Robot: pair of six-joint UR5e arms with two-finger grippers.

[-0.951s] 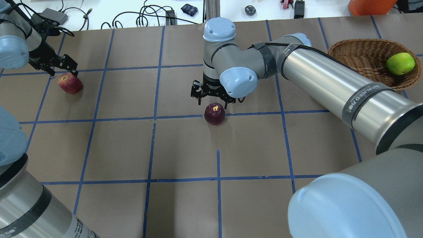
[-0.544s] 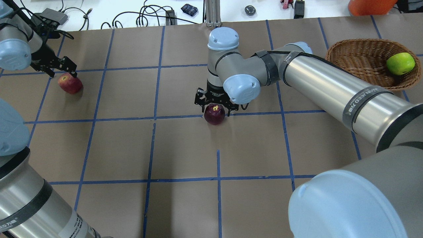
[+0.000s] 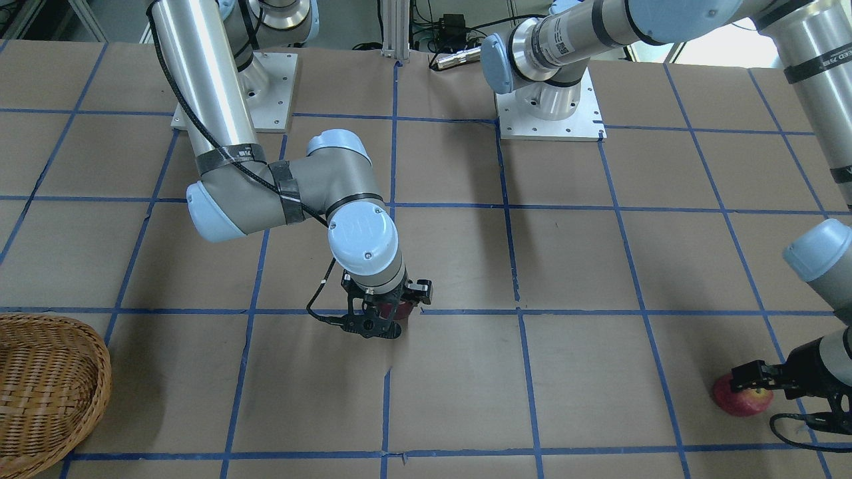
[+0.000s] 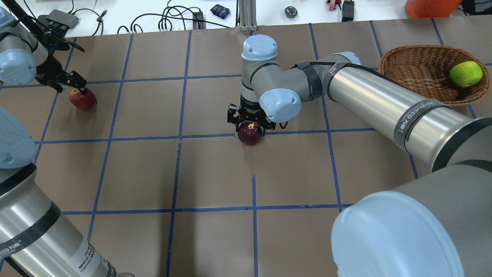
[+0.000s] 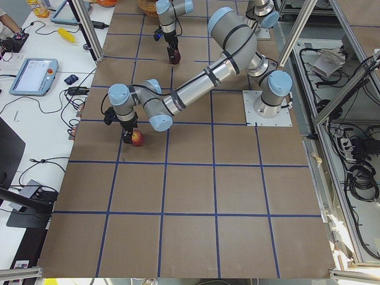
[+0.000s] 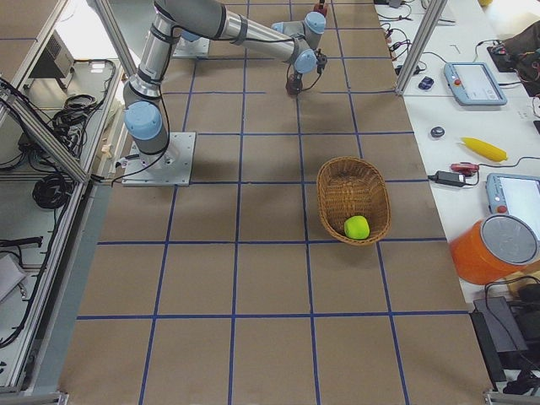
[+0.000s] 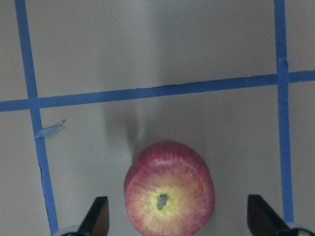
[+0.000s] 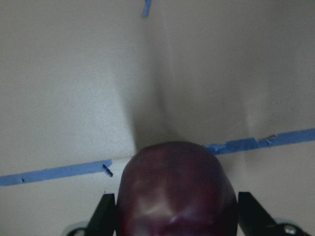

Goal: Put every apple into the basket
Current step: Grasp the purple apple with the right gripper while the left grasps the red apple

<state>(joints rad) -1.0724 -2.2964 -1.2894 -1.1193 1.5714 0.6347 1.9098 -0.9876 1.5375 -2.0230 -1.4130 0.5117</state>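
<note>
Next, my left gripper moves the red apple to the middle of the table after my right gripper clears the dark maroon apple, because the red apple is far from the wicker basket.
The dark maroon apple (image 4: 250, 135) rests on the table's middle, on a blue tape line. My right gripper (image 4: 250, 127) is down over it, and in the right wrist view the fingers (image 8: 106, 214) press against both sides of the apple (image 8: 177, 191). The red apple (image 4: 83, 99) lies at the far left. My left gripper (image 4: 73, 90) is open and straddles it. In the left wrist view there is a gap between the red apple (image 7: 170, 194) and each finger. The lime green apple (image 4: 466, 74) lies in the wicker basket (image 4: 419, 65) at the far right.
The table is brown paper with a blue tape grid. A white bench behind it holds cables (image 4: 173, 19), small devices and an orange object (image 4: 426, 7). The two arm base plates (image 3: 549, 116) stand at the robot's side. My right forearm (image 4: 384, 100) passes close in front of the basket.
My right gripper has come down around the maroon apple, and its fingers now touch it. My left gripper has moved down and left, over the red apple. The apples have not moved.
</note>
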